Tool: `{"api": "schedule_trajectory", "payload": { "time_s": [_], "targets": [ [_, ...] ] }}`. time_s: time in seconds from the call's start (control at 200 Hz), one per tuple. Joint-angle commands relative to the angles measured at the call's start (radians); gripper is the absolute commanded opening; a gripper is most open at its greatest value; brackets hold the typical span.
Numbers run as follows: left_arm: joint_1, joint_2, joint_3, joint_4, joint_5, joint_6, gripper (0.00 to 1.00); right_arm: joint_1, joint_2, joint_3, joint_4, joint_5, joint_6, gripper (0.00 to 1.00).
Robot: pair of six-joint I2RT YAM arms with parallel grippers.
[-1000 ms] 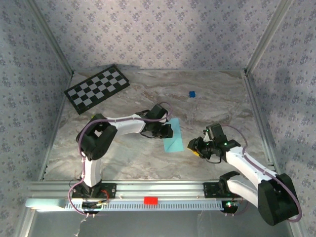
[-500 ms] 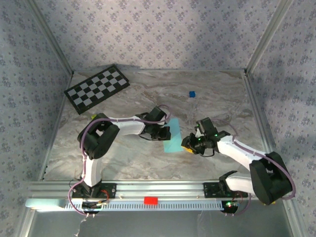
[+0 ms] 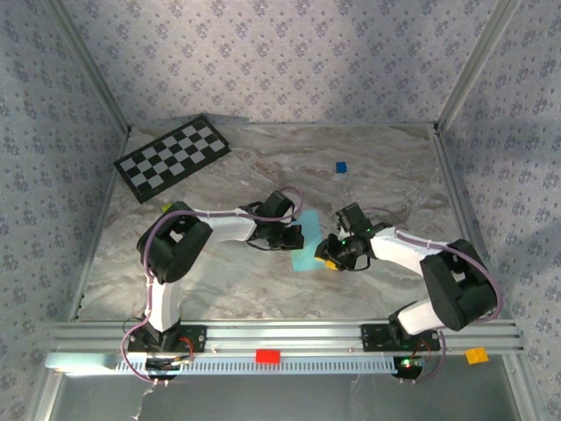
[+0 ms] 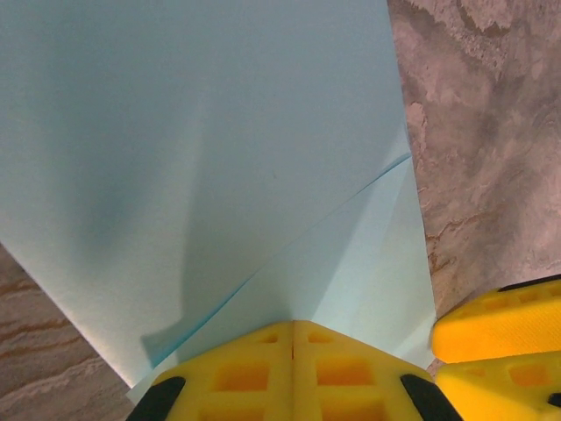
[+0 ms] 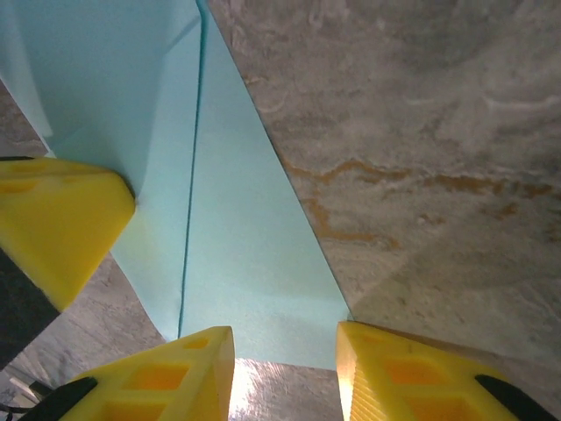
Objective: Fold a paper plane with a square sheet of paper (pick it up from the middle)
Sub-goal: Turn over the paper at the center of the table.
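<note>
I should keep moving my right gripper, with the paper's loose end (image 5: 272,340) between its open fingers and my left gripper pressing beside it, toward my left gripper (image 5: 110,200) and then close it.
The square sheet of paper (image 3: 308,248) lies folded on the marble table, light sky-blue, with one layer's edge running across it (image 4: 289,254). My left gripper (image 3: 294,235) is shut, its yellow tips (image 4: 294,326) pressed onto the paper's left part; I cannot tell whether a layer is caught between them. My right gripper (image 3: 330,256) is open at the paper's right side. In the right wrist view its fingers (image 5: 180,373) straddle the paper's near edge (image 5: 263,324), just short of it, and the left gripper's finger (image 5: 66,219) rests on the paper.
A tiny dark-blue cube (image 3: 341,167) sits toward the back. A checkerboard (image 3: 171,156) lies at the back left. Patterned walls close three sides. The rail (image 3: 280,338) runs along the near edge.
The right arm has moved a little way left, bringing its gripper in closer at the paper's right side. The left gripper has stayed on the paper and closed fully.
</note>
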Motion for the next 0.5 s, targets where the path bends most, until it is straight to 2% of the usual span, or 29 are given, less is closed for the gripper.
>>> {"api": "schedule_trajectory", "payload": {
  "time_s": [0.0, 0.495],
  "targets": [
    [0.001, 0.007, -0.028, -0.037, -0.017, -0.005, 0.05, 0.006, 0.033, 0.026, 0.012, 0.009, -0.004, 0.38],
    [0.002, 0.004, -0.023, -0.043, -0.018, -0.005, 0.04, -0.016, 0.067, 0.029, 0.207, -0.075, 0.024, 0.49]
  ]
}}
